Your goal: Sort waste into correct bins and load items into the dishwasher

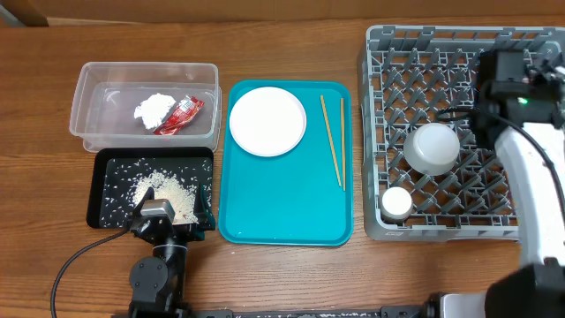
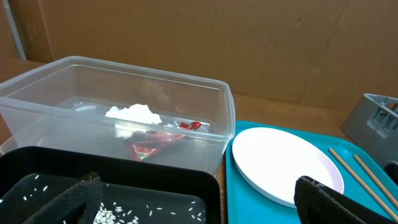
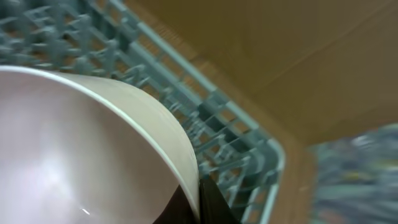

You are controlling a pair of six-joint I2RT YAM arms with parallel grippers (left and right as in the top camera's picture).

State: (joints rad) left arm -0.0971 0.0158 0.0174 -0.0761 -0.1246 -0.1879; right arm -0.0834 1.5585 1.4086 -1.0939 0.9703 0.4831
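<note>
Next, my right gripper brings back the bowl it is holding by the rack's far corner [image 3: 264, 155] and puts it on the pegs [image 1: 472, 166] beside the other bowl.
The dishwasher [image 1: 494, 53] is the grey rack on the right. A pale bowl [image 1: 433, 147] and a small cup [image 1: 396, 203] sit in it. My right gripper [image 1: 472, 119] is above the rack beside the bowl. In the right wrist view my right gripper [image 3: 198, 186] is shut on the rim of the bowl [image 3: 74, 143]. A white plate [image 1: 267, 121] and two chopsticks [image 1: 333, 141] lie on the teal tray [image 1: 282, 212]. The clear tub [image 1: 146, 75] holds the tissue [image 1: 155, 108] and the red wrapper [image 1: 181, 115]. Rice [image 1: 168, 190] lies in the black tray [image 1: 110, 172]. My left gripper [image 2: 205, 205] is open over that tray's near edge.
The rack's pegs and wall [image 3: 205, 124] stand right behind the bowl. Brown cardboard [image 2: 249, 43] backs the table. The tub [image 2: 124, 106], black tray [image 2: 155, 186] and teal tray [image 2: 249, 199] sit close together, with thin strips of wooden tabletop [image 1: 291, 283] between them.
</note>
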